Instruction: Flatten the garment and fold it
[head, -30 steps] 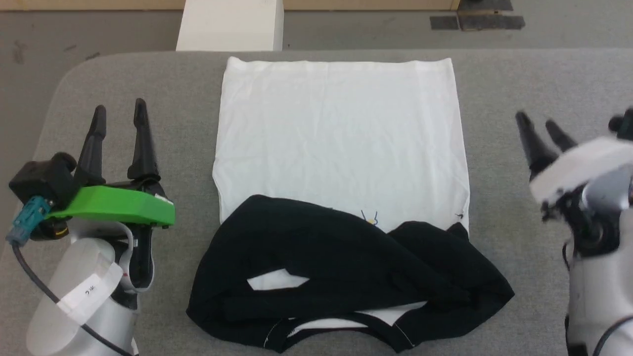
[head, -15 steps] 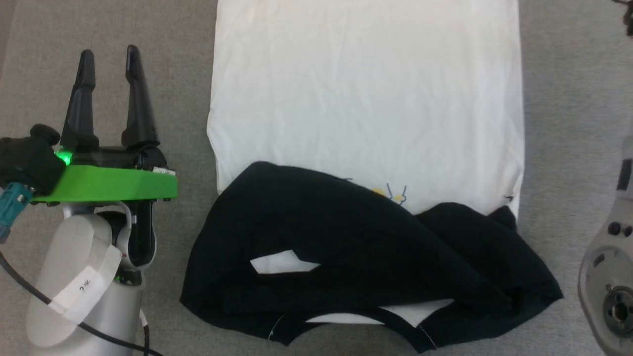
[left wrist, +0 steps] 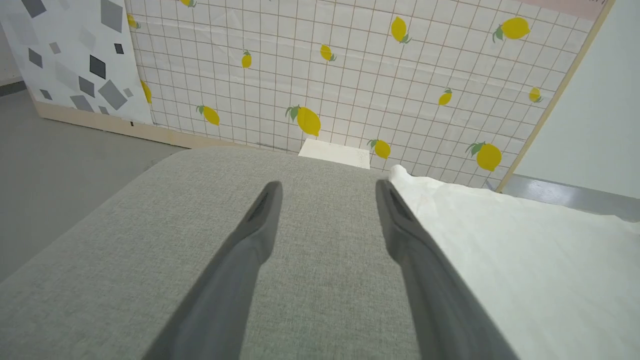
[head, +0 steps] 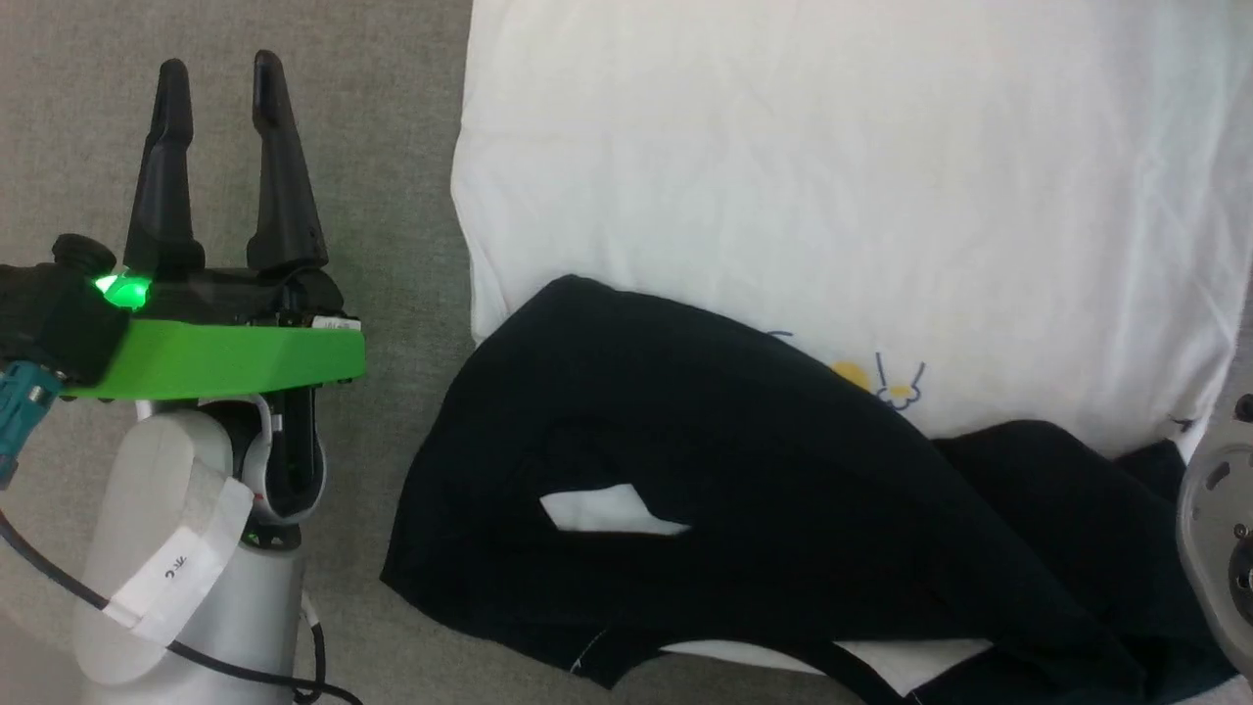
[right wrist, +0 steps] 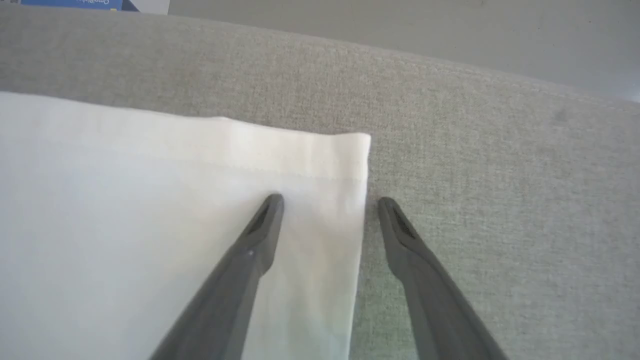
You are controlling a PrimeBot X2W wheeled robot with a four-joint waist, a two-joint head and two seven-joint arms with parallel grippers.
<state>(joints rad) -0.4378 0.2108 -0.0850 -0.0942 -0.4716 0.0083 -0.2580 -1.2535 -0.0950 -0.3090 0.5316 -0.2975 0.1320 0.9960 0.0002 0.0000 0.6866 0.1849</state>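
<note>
The white side edge point(right wrist: 361, 234) sits thin and loose between the fingers, so I expect the garment's far corner point(right wrist: 352, 151) to bunch into a soft pleat when I lift it.
The garment point(head: 832, 196) lies on the grey padded table point(head: 392, 147), white body spread flat toward the far side. Its black sleeves point(head: 734, 509) are folded in over the chest, partly covering the yellow-and-blue print point(head: 881, 382). My left gripper point(head: 220, 73) stands open left of the shirt, apart from it; in the left wrist view the gripper point(left wrist: 327, 187) hovers over bare table beside the white cloth point(left wrist: 525, 260). In the right wrist view my right gripper point(right wrist: 330, 202) is open, astride the shirt's point(right wrist: 125, 225) side edge near the hem corner point(right wrist: 360, 145), nothing held.
A pale joint of my right arm point(head: 1219, 519) shows at the head view's right edge, beside the black sleeve. Beyond the table's far edge stand a white box point(left wrist: 335, 152) and a lemon-patterned wall point(left wrist: 350, 75). Grey floor lies off the table's left side.
The head camera has dipped and closed in, so the whole picture shifted. My right gripper has left the head view, only its arm joint staying. The left gripper has come down lower over the table.
</note>
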